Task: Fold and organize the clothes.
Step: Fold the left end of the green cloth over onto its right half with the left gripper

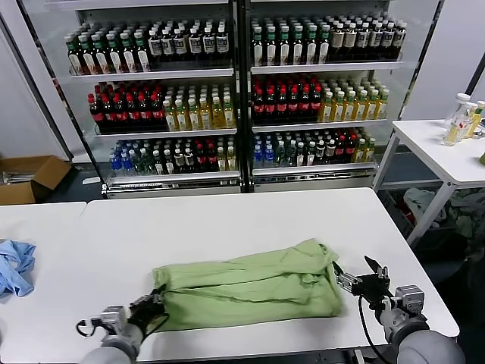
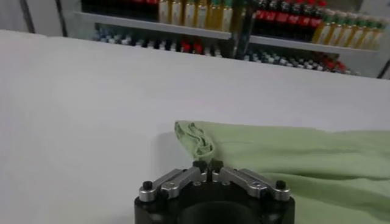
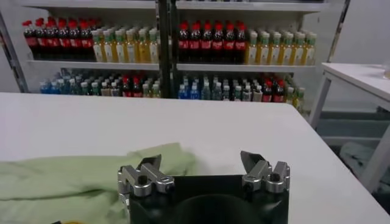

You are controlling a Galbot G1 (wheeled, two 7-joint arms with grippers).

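Observation:
I should use my left gripper to fold the light green shirt's end over toward the opposite end [image 1: 324, 282] before I move the shirt to the light blue garment, because it is still a long bundle [image 1: 246, 287].
The light green shirt [image 1: 250, 284] lies folded into a long bundle across the front of the white table [image 1: 227, 216]. My left gripper [image 1: 157, 297] is at the shirt's left end, shut on a bunched corner of the shirt [image 2: 196, 137]; its tips [image 2: 208, 164] meet at the cloth edge. My right gripper [image 1: 354, 267] is open and empty just off the shirt's right end. In the right wrist view, my right gripper [image 3: 200, 158] has its jaws wide apart, with the shirt [image 3: 61, 176] beside one finger. The buttons and the print are hidden.
A light blue garment [image 1: 14, 265] lies on the table's far left. Bottle shelves [image 1: 242, 91] stand behind the table. A second white table [image 1: 447, 144] with bottles stands at the right. A cardboard box [image 1: 30, 178] sits on the floor at the left.

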